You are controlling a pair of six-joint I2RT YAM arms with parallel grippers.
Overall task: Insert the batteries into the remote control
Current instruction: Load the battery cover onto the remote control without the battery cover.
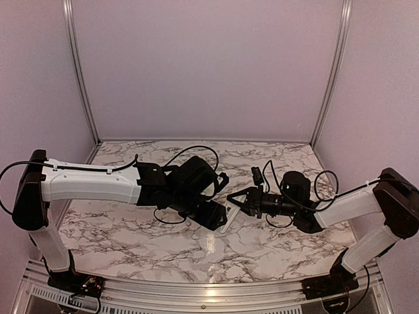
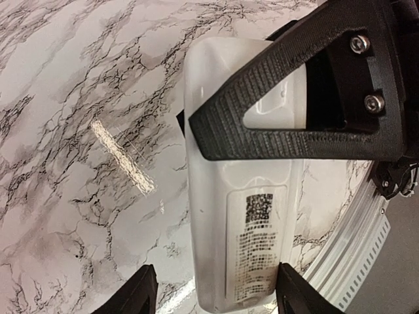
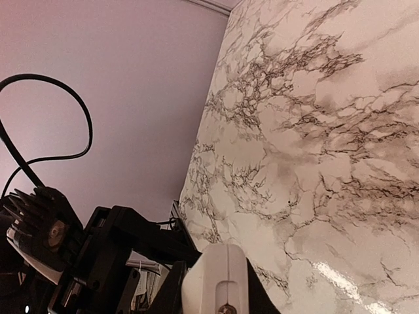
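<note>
The remote control's label end (image 2: 263, 278) is against one finger of my left gripper. I should back away and center both fingers around that label end before I close them.
The remote control (image 1: 228, 222) is a white slab held just above the marble table, between the two arms. In the left wrist view its back (image 2: 249, 216) faces the camera, with a printed label and code. My right gripper (image 1: 234, 201) is shut on the remote's far end; one of its black fingers (image 2: 262, 134) crosses the remote, and the right wrist view shows the remote's rounded end (image 3: 216, 268) pinched between the jaws (image 3: 219, 297). My left gripper (image 2: 216, 297) is open and straddles the remote's near end, with a gap on the left side. The batteries are out of view.
The marble tabletop (image 1: 131, 235) runs to pale walls with metal corner posts (image 1: 82, 78). A metal rail (image 2: 353, 248) lines the table's near edge. Black cables (image 1: 196, 150) loop over both wrists. A bright light streak (image 2: 124, 157) reflects on the marble.
</note>
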